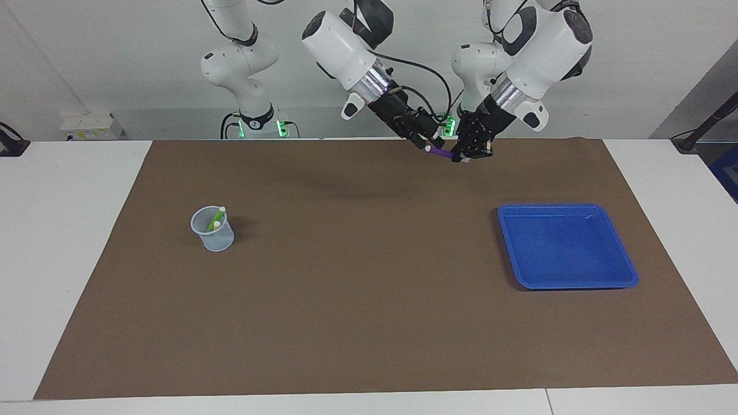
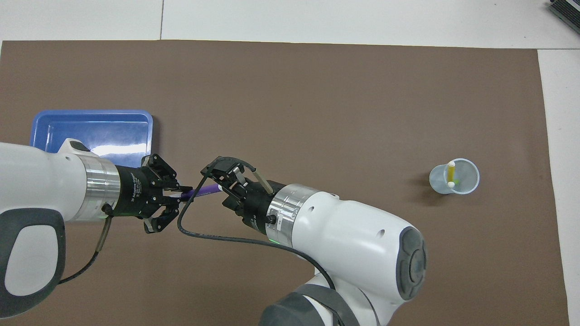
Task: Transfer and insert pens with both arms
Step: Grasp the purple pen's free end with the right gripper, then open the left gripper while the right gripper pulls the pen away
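Observation:
I expect the yellow pen [image 2: 451,173] to change its lean when I lower the purple pen in, because the clear cup leaves wide space [image 2: 466,177] around the yellow pen.
A purple pen [image 1: 443,154] [image 2: 204,190] hangs in the air over the brown mat, near the robots' edge. My left gripper [image 1: 463,154] [image 2: 179,194] is shut on one whitish end of it. My right gripper [image 1: 429,144] [image 2: 220,183] is open, with its fingers on either side of the pen's whitish cap end. A clear cup [image 1: 213,230] [image 2: 454,177] stands toward the right arm's end of the table. A light green pen [image 1: 217,219] and a yellow pen [image 2: 451,172] stand in it.
A blue tray [image 1: 513,253] [image 2: 90,113] with nothing in it lies toward the left arm's end of the table. A brown mat [image 1: 369,288] covers most of the table. The two white arms, with green lights [image 1: 253,115] on their bases, stand at the robots' edge.

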